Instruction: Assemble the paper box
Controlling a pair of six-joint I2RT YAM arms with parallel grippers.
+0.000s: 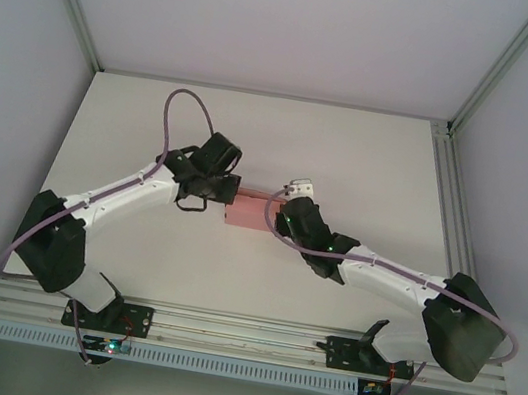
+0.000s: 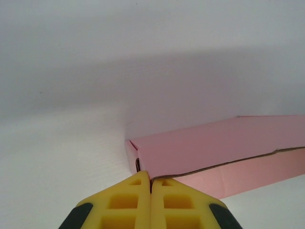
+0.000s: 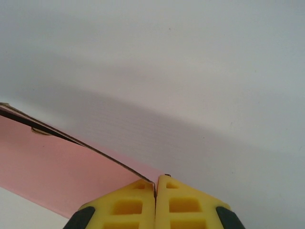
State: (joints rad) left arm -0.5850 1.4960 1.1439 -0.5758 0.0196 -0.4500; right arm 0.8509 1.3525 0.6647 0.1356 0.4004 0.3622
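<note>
I should open my right gripper and straddle the box's end (image 1: 274, 216) with it, because it pinches only a thin corner while the lid's edge gapes (image 3: 40, 128) along the box.
The paper box (image 1: 247, 209) is a small flat pink box lying on the white table between the two arms. My left gripper (image 1: 227, 194) is at its left end and my right gripper (image 1: 276, 212) at its right end. In the left wrist view the yellow fingers (image 2: 138, 200) are pressed together, pinching the corner of the box's lid (image 2: 209, 145) at the left gripper (image 2: 151, 183). In the right wrist view the right gripper (image 3: 156, 185) is shut the same way on a thin edge of the pink card (image 3: 57, 167). The box's ends are partly hidden under both wrists.
The white table (image 1: 351, 161) stretches behind and beside the box. Aluminium frame rails (image 1: 450, 203) run along the right side and the near edge (image 1: 242, 331). White enclosure walls stand at the back and sides.
</note>
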